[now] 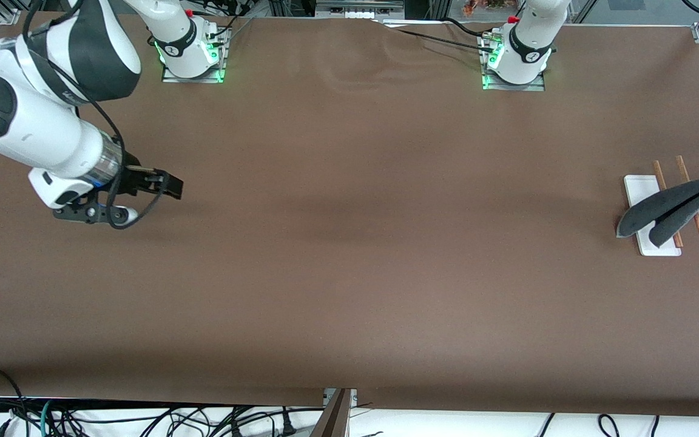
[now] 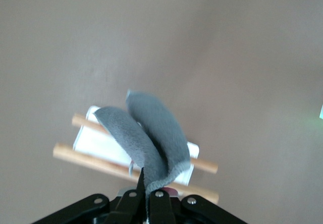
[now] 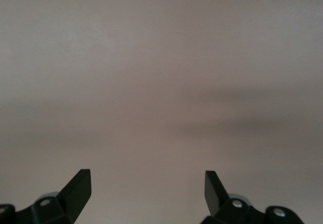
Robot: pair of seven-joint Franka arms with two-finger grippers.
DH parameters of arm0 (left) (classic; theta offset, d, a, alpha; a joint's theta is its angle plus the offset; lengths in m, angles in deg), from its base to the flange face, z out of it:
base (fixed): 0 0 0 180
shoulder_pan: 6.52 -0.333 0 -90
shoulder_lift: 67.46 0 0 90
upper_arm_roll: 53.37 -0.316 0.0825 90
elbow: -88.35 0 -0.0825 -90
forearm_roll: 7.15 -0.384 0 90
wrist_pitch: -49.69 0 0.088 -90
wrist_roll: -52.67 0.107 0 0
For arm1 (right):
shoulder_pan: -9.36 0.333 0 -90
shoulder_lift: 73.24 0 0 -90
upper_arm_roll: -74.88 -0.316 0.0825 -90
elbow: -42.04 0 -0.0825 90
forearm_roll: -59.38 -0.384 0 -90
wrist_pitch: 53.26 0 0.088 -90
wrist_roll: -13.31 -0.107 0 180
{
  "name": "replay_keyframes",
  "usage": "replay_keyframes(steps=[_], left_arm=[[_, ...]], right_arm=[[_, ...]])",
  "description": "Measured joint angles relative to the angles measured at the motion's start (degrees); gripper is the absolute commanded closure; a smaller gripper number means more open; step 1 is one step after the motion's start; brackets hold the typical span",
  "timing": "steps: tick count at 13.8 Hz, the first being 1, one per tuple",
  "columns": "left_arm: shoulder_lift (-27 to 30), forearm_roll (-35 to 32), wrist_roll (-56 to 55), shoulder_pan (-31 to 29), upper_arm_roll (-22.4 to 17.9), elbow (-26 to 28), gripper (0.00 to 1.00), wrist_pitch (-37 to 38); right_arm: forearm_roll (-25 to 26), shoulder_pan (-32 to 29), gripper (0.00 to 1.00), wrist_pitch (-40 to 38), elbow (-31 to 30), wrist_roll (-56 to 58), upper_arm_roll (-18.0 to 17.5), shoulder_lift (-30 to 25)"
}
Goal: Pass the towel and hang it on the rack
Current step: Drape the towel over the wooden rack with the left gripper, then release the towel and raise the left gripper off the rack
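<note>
The dark grey towel's lobes [image 1: 653, 213] are across both wooden rods, so my left gripper should go on lowering the towel's stitched edge until the towel hangs there before it lets go.
The dark grey towel [image 1: 671, 205] is folded into two drooping lobes over the rack [image 1: 641, 189] at the left arm's end of the table. The rack has a white flat base and two thin wooden rods [image 1: 696, 213]. In the left wrist view my left gripper [image 2: 147, 184] is shut on the towel [image 2: 151, 135] by its stitched edge, above the rods [image 2: 91, 157] and the white base [image 2: 103, 144]. I cannot tell whether the cloth touches the rods. My right gripper [image 1: 173, 187] waits open over bare table at the right arm's end, with nothing between its fingers [image 3: 81, 186].
Brown table [image 1: 349, 243] stretches wide between the two arms. The rack stands close to the table's edge at the left arm's end. Cables [image 1: 143, 419] hang below the table edge nearest the front camera.
</note>
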Motion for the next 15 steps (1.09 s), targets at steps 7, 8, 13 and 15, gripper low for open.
replay_keyframes(steps=[7,8,13,15], left_arm=[[-10.6,-2.4,4.6,-5.3,-1.7,-7.2,1.00,-5.3],[-12.0,-2.4,4.9,-6.0,-1.7,-7.4,1.00,-6.4],[-16.1,-2.4,5.2,-7.9,-1.7,-7.9,1.00,-9.1],[-17.0,-2.4,5.2,-8.3,-1.7,-8.0,1.00,-9.7]], right_arm=[[0.0,5.8,0.01,0.0,-1.6,6.1,8.6,-2.3],[0.0,6.1,0.01,0.0,-1.6,6.1,8.7,-2.3],[0.1,6.2,0.01,0.0,-1.3,6.1,9.2,-3.0],[0.2,6.2,0.01,0.1,-0.6,6.1,9.5,-3.0]])
